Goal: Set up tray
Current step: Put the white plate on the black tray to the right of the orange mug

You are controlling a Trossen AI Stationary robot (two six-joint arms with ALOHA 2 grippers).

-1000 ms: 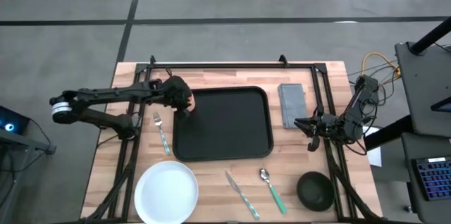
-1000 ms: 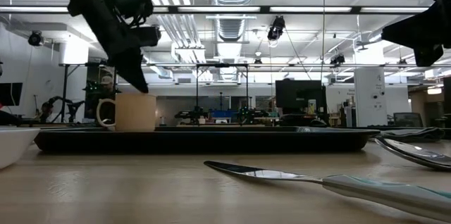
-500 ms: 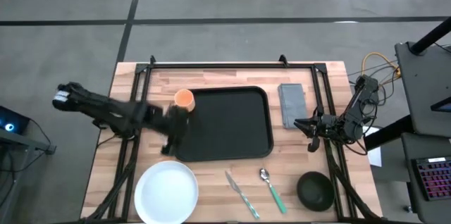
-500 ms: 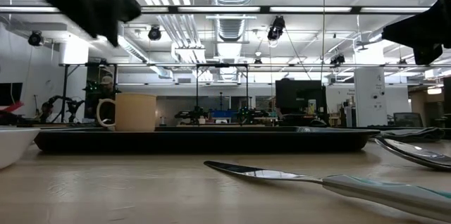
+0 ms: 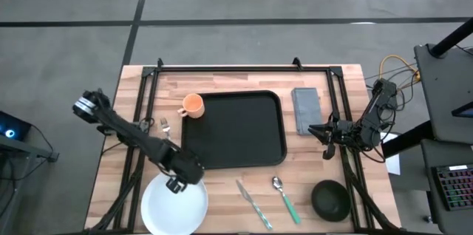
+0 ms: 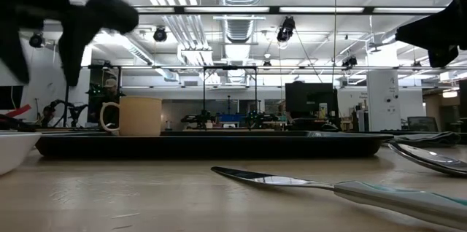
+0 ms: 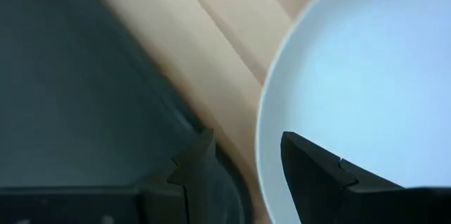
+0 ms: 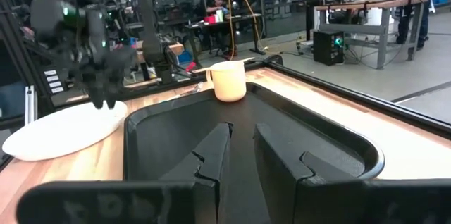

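I should keep lowering my left gripper into the gap (image 7: pixel 229 122) beside the black tray until its fingers close, because they are open on both sides of the white plate's rim (image 7: pixel 258 136).
The black tray (image 5: pixel 244 135) lies mid-table; an orange cup (image 5: pixel 193 104) stands upright on its base in the tray's far left corner. The white plate (image 5: pixel 174 205) lies near the front left edge. My left gripper (image 5: pixel 176 182) is open and points down over the plate's far rim. In the left wrist view its fingers (image 7: pixel 201 160) stand on either side of that rim (image 7: pixel 266 129); I cannot tell whether they touch it. My right gripper (image 5: pixel 325 140) waits at the table's right side, empty, with a narrow gap between its fingers.
A grey folded napkin (image 5: pixel 305 109) lies right of the tray. A fork (image 5: pixel 164 127) lies left of the tray. A knife (image 5: pixel 253 204) and a spoon (image 5: pixel 284 198) lie in front of it. A dark bowl (image 5: pixel 330 199) stands at the near right.
My left gripper has left the cup at the tray's far left corner and swung toward the table's near edge, coming to stand over the plate's far rim. The cup has stayed upright where it was.
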